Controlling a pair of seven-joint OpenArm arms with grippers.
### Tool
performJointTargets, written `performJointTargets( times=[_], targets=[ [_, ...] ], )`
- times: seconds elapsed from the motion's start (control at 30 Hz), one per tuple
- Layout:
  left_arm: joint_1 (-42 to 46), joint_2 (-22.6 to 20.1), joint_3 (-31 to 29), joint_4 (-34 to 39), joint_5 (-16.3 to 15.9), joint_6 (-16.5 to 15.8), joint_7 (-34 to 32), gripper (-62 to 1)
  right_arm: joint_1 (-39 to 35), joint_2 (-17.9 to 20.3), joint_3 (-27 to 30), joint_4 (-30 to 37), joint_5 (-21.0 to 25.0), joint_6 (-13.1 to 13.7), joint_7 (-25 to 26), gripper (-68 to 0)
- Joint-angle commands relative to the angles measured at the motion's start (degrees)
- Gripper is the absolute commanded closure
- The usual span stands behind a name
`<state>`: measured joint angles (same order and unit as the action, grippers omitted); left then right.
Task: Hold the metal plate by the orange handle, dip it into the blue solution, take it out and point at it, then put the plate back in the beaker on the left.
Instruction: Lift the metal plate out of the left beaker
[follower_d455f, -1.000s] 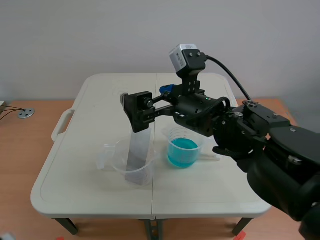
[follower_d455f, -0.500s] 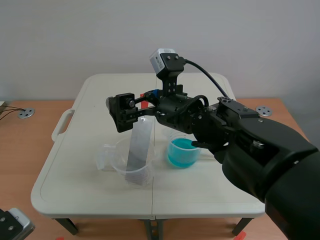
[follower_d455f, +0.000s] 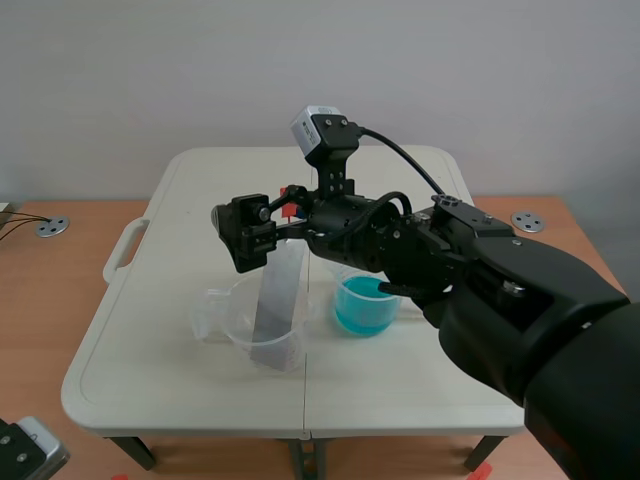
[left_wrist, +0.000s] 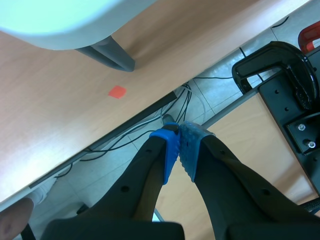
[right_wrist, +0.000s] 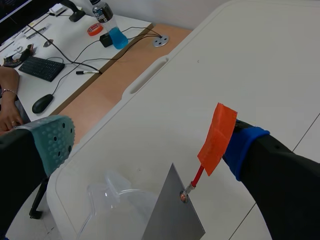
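The tilted metal plate (follower_d455f: 278, 298) will hang almost straight down when I lift it, because a thin red wire (right_wrist: 198, 176) connects it to the orange handle.
The grey metal plate (follower_d455f: 275, 300) stands tilted in the clear left beaker (follower_d455f: 240, 322), with its orange handle (follower_d455f: 291, 209) sticking up. My right gripper (follower_d455f: 270, 226) reaches in from the right and hangs open around the handle. In the right wrist view the orange handle (right_wrist: 217, 137) lies against the blue pad (right_wrist: 243, 148) of one finger, while the grey-green pad (right_wrist: 52, 141) stays far off; the plate (right_wrist: 175, 216) rises from the beaker (right_wrist: 114, 199). The beaker of blue solution (follower_d455f: 365, 304) stands just right of it. My left gripper (left_wrist: 179, 150) is shut on nothing, below table level.
The white folding table (follower_d455f: 200, 190) has a carry handle (follower_d455f: 122, 248) on its left edge. A desk with a keyboard (right_wrist: 40, 67), a mouse and a bottle lies beyond it, with a person's hand at its side. A black clamp (left_wrist: 280, 65) is near the left gripper.
My right gripper has shifted left along the top of the plate, baring the plate and orange handle. The plate stays in the left beaker. Part of the left arm has appeared low at the left.
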<state>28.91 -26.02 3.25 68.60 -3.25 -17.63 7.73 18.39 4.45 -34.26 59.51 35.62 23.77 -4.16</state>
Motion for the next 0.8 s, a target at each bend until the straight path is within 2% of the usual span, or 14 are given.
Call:
performJointTargets(
  times=[0.0, 0.23, 0.53, 0.77],
  targets=[
    [0.5, 0.2, 0.0, 0.5, -0.3, 0.0, -0.4, -1.2, 1.7, -0.3, 0.1, 0.7, 0.9, 0.3, 1.4, -53.3],
    [0.5, 1.9, 0.0, 0.5, -0.3, 0.0, -0.2, -1.2, 1.7, -0.3, 0.1, 0.7, 0.9, 0.2, 2.1, -40.9],
    [0.6, 2.2, 0.0, -0.6, -0.3, -0.1, -0.2, -1.2, 1.7, -0.3, 0.1, 0.7, 0.9, 0.3, 2.2, -31.7],
    [0.6, 2.2, 0.0, -0.7, -0.3, -0.1, -0.2, -1.2, 1.5, -0.3, 0.1, 0.7, 0.9, 0.3, 2.2, -17.9]
  ],
)
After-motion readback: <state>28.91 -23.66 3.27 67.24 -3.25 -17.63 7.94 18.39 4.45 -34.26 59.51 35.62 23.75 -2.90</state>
